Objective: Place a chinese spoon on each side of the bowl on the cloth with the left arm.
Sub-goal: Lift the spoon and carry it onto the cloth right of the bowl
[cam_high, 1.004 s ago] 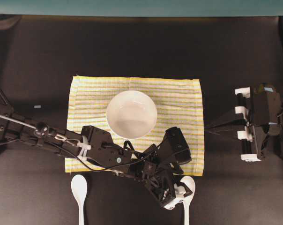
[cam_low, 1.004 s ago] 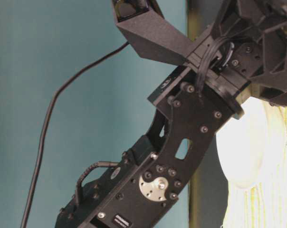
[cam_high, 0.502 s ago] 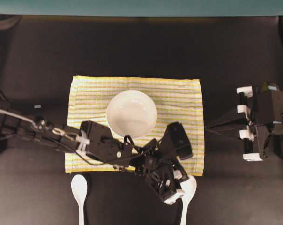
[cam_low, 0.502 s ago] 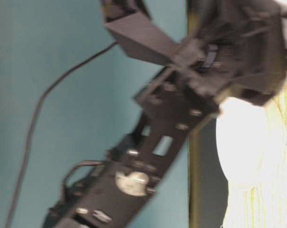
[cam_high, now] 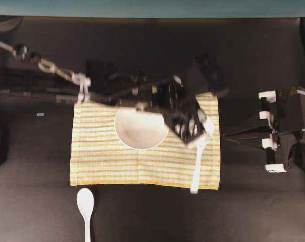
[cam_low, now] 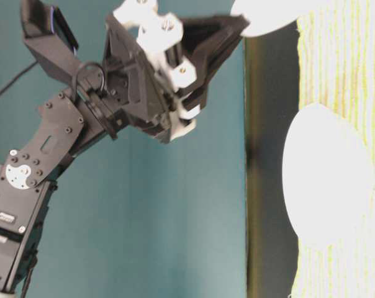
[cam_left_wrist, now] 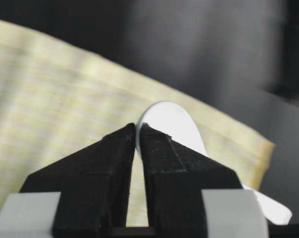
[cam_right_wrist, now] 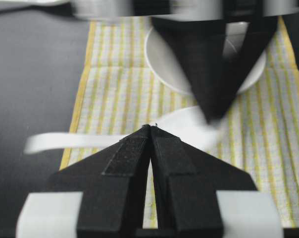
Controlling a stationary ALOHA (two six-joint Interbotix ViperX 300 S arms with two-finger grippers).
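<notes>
I should keep lowering the spoon with my left gripper until it rests on open cloth (cam_high: 183,162), because the spoon's handle (cam_high: 198,164) points to the cloth's front edge next to the bowl.
My left gripper (cam_high: 202,132) is shut on the bowl end of a white chinese spoon (cam_high: 198,161). The spoon hangs above the right part of the striped cloth (cam_high: 102,156), its handle pointing toward the cloth's front edge. In the left wrist view the black fingers (cam_left_wrist: 115,163) pinch the rim of that spoon (cam_left_wrist: 174,126). The white bowl (cam_high: 137,133) sits on the cloth just left of the gripper, partly under the arm. A second chinese spoon (cam_high: 85,201) lies on the table below the cloth's front left corner. My right gripper (cam_high: 227,135) is shut, empty, off the cloth's right edge.
The left arm (cam_high: 112,91) stretches from the far left across the cloth's back edge. From table level the bowl (cam_low: 327,186) rests on the cloth (cam_low: 343,62) with the raised spoon (cam_low: 268,12) above. Dark table surrounds the cloth.
The left gripper shut on the spoon lying by the cloth's front right corner, lifted it, and carried it back over the cloth to the right of the bowl. The right arm barely moved.
</notes>
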